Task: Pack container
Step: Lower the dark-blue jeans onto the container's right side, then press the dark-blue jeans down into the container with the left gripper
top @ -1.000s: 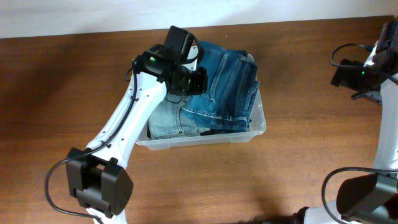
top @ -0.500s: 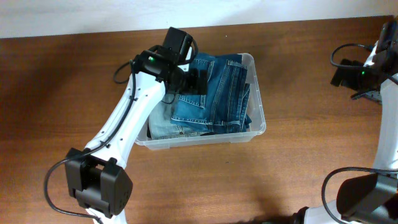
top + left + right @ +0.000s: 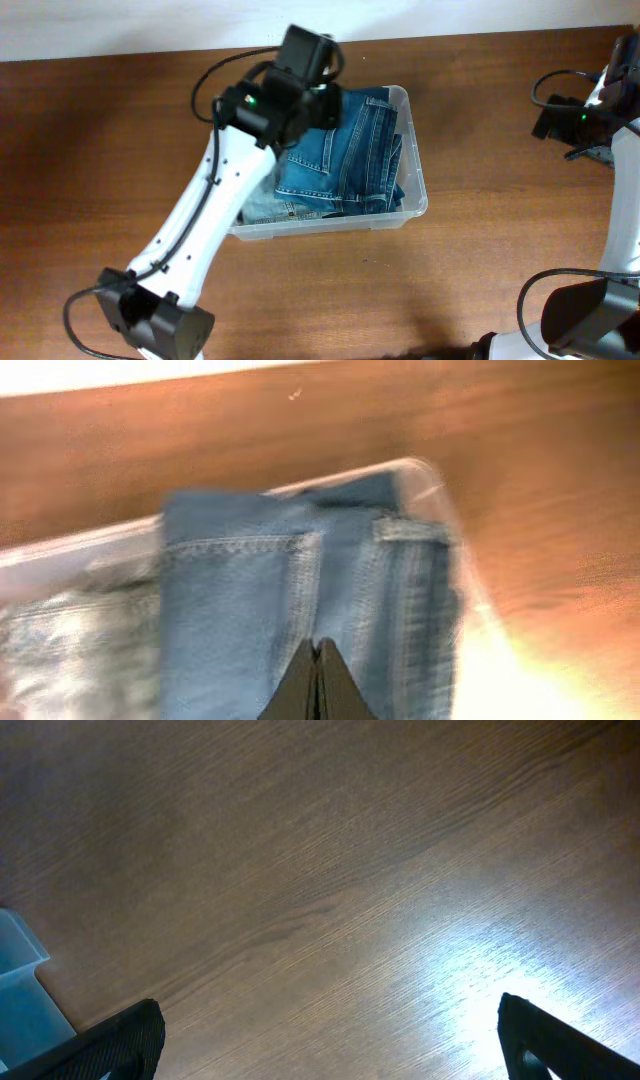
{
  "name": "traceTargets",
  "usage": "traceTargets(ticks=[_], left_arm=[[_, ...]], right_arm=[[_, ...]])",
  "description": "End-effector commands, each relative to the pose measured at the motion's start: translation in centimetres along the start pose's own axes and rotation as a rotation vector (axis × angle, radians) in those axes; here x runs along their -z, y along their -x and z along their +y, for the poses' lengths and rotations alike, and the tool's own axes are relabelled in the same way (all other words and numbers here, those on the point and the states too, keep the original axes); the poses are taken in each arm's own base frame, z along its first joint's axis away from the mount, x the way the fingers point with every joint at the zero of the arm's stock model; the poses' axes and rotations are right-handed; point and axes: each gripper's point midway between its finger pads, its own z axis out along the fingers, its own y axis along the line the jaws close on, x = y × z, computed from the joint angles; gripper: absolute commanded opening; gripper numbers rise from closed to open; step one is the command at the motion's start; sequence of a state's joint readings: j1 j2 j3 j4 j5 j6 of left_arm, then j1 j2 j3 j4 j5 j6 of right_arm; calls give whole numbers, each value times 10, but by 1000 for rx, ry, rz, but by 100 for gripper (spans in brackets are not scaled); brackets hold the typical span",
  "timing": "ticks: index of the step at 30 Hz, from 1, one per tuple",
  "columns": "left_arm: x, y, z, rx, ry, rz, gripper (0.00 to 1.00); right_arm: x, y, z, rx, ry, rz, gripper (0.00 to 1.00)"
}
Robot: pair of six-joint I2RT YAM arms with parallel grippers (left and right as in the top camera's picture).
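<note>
The dark blue jeans' far edge (image 3: 369, 92) goes up over the container's rim, so next my left gripper moves over to the seamed side (image 3: 374, 127) and pushes the jeans down inside.
The container (image 3: 417, 190) is a clear plastic bin in the middle of the wooden table. It holds folded dark blue jeans (image 3: 350, 150) lying over a lighter pair of jeans (image 3: 265, 205). My left gripper (image 3: 322, 108) hovers over the bin's back middle part. In the left wrist view its fingers (image 3: 317, 650) are shut with nothing between them, above the dark jeans (image 3: 240, 590), and the bin's rim (image 3: 440, 485) shows to the right. My right gripper (image 3: 328, 1020) is wide open and empty over bare table at the far right.
The brown wooden table (image 3: 480, 280) surrounds the bin. A corner of the bin (image 3: 20, 970) shows at the left edge of the right wrist view. The right arm (image 3: 600, 110) stands at the table's right edge.
The dark jeans shifted left and settled inside the bin. My left gripper has since risen and pulled back from them. The right arm has not moved.
</note>
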State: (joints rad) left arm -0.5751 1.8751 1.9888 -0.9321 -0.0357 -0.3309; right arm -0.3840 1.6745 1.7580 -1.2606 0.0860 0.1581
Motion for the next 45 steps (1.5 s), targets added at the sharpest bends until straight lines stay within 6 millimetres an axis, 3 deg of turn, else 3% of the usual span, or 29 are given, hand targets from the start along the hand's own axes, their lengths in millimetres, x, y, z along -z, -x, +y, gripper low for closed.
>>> traceTargets(ticks=[1,5,10,15,18,22,27,30,33,35,40,45], left_arm=[[0,7,-25,-93,-34,-49,1],[-28,3,-48,-147,-52,-59,1],[-72,-13,-41,-165,21,-19,1],[-125,-44,-16,-196,154,67,1],[-150,-66,9,-220,275,130,1],[-167,-103,46,-262,417,258,1],[-181,-136,72,-269,462,387,1],[-181,-138,72,-260,446,400,0],[-171,-121,66,-250,435,360,1],[-157,-102,60,-240,424,317,0],[-100,-44,43,-203,381,167,0],[-68,-16,41,-174,361,77,0]], right_arm=[[3,3,-2,-11,-4,-11,98],[3,3,-2,-11,-4,-11,99],[3,3,-2,-11,-4,-11,98],[3,3,-2,-11,-4,-10,98],[3,3,-2,-11,-4,-11,99],[3,3,-2,-11,-4,-11,98],[3,3,-2,-11,-4,-11,99],[3,3,-2,-11,-4,-11,98],[3,3,-2,-11,-4,-11,99],[3,3,-2,-11,-4,-11,99],[3,3,-2,-11,-4,-11,99],[3,3,-2,-11,-4,-11,99]])
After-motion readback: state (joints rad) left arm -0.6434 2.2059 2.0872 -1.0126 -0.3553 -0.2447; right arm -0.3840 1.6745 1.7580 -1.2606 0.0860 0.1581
